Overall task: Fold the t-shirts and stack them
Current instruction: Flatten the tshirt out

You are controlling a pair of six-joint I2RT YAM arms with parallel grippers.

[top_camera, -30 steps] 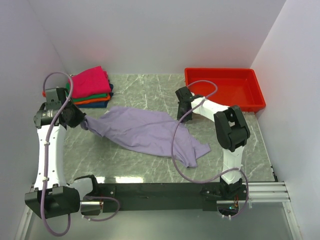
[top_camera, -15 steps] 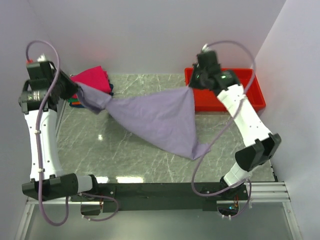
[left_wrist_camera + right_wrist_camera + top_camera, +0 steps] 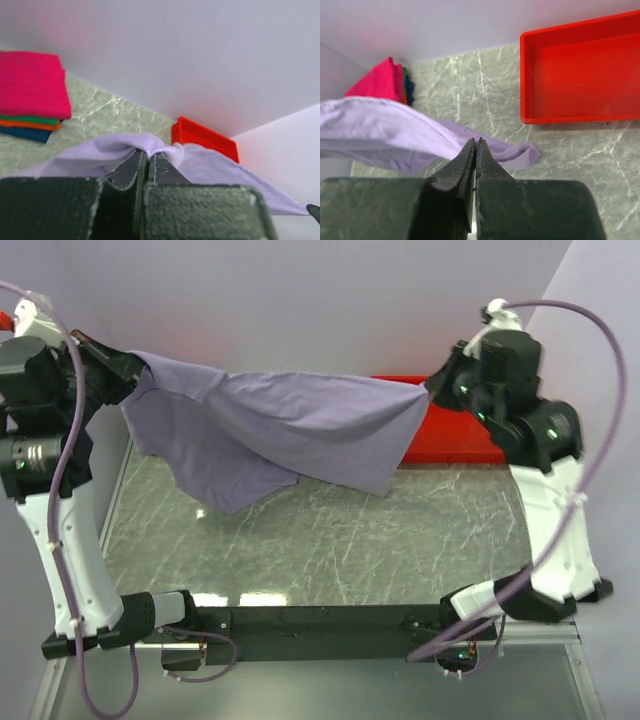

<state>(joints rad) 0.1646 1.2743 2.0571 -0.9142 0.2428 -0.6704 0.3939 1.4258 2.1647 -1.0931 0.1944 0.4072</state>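
Note:
The lavender t-shirt's lower part [image 3: 225, 460] hangs in folds, so the robot's left gripper and right gripper should lift it and sweep it open over the near marble [image 3: 300, 550].
A pale lavender t-shirt [image 3: 270, 430] hangs stretched in the air between my two raised grippers. My left gripper [image 3: 130, 368] is shut on its left end, where the cloth bunches over the fingertips [image 3: 148, 154]. My right gripper [image 3: 432, 390] is shut on its right corner, and the fabric [image 3: 380, 130] runs off to the left from the closed tips [image 3: 475, 141]. The folded t-shirts, magenta on top of green, orange and dark blue [image 3: 30, 92], sit stacked in the far left corner [image 3: 382, 82]. In the top view the lifted shirt hides them.
A red plastic tray [image 3: 580, 75] [image 3: 460, 435] stands empty at the back right of the marble table [image 3: 350, 550], partly hidden behind the shirt and the right arm. White walls close in the back and both sides.
Both arms have risen and moved apart, lifting the lavender shirt off the table and pulling it into a wide hanging sheet. Both grips have held.

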